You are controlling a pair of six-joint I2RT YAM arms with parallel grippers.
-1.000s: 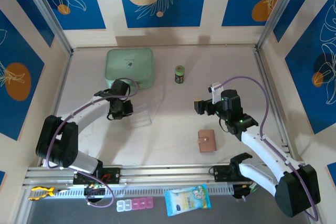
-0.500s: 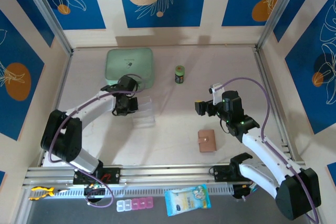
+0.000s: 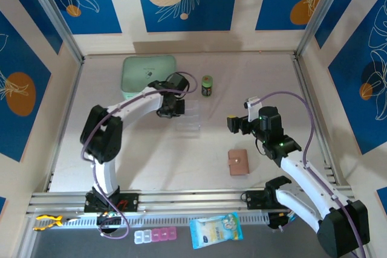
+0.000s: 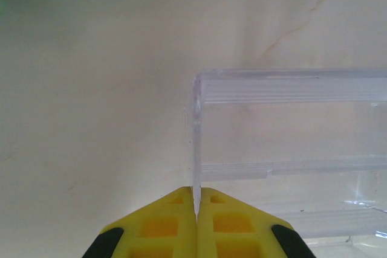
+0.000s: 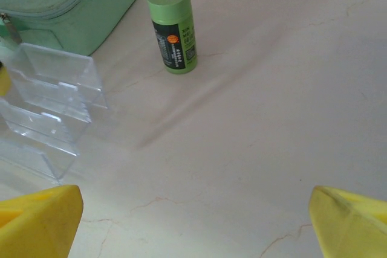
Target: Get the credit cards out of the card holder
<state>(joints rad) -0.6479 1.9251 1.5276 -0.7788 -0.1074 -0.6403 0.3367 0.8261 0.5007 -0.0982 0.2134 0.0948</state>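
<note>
The clear box [image 3: 189,119] is upright and the spot [image 3: 205,113] in front of the green bottle is free, so my left gripper should keep going there and let the box go flat.
The card holder [image 3: 239,162], a small salmon-pink wallet, lies folded shut on the table at the near right. The credit cards are hidden from view. My left gripper [image 3: 176,106] [image 4: 196,193] is shut on the thin side wall of a clear plastic box [image 3: 187,122] [image 4: 290,125] near the table's middle. My right gripper [image 3: 233,124] [image 5: 195,206] hovers open with nothing between its yellow fingers, a little beyond and left of the card holder, over bare table.
A mint-green zip case [image 3: 148,75] [image 5: 66,4] sits at the back left. A green bottle [image 3: 207,85] [image 5: 172,28] stands upright beside it. A pill organiser [image 3: 155,235] and a wipes pack [image 3: 216,229] lie below the table's near edge.
My left arm swung to the right, carrying the clear plastic box from left of centre towards the middle. The right arm barely shifted and stayed open.
</note>
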